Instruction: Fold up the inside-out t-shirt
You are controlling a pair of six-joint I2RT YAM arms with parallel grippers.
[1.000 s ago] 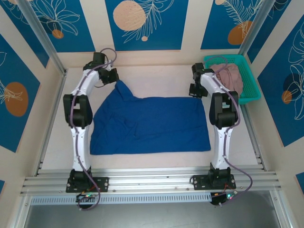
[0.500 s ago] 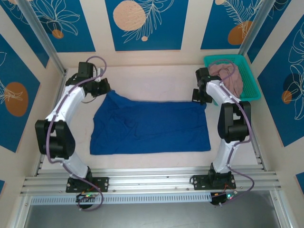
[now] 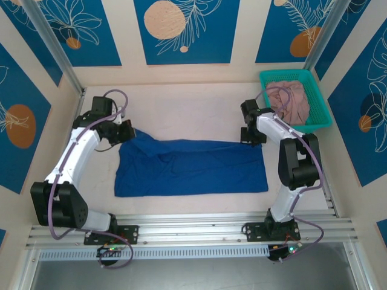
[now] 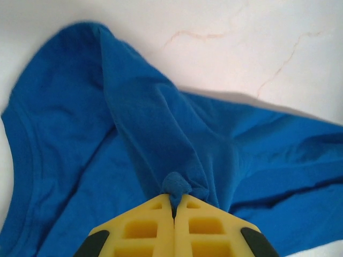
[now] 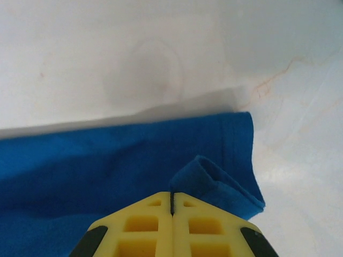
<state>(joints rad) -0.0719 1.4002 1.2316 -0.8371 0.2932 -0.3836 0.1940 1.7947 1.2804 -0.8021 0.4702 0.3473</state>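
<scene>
The t-shirt's far edge [image 3: 205,142] doesn't run parallel to its near edge yet, so my right gripper keeps pulling the pinched hem [image 5: 211,184] closer until the far edge lies flat.
The royal-blue t-shirt [image 3: 190,167] lies spread across the middle of the table, its far edge lifted and drawn toward the near side. My left gripper [image 3: 126,134] is shut on the shirt's far left corner; in the left wrist view a bunched knot of blue cloth [image 4: 179,184] sits pinched between the yellow fingertips [image 4: 172,206]. My right gripper [image 3: 253,136] is shut on the far right corner, where the right wrist view has a raised fold of hem [image 5: 206,174] held at the fingertips [image 5: 172,201].
A teal basket [image 3: 319,103] holding a dusty-pink garment [image 3: 291,96] stands at the back right, just beyond my right arm. Bare pale table [image 3: 187,109] lies behind the shirt. A metal rail [image 3: 193,229] runs along the near edge.
Both grippers have pulled the shirt's far edge toward the near side, so the cloth is now shallower front to back. The left arm has swung outward to the left.
</scene>
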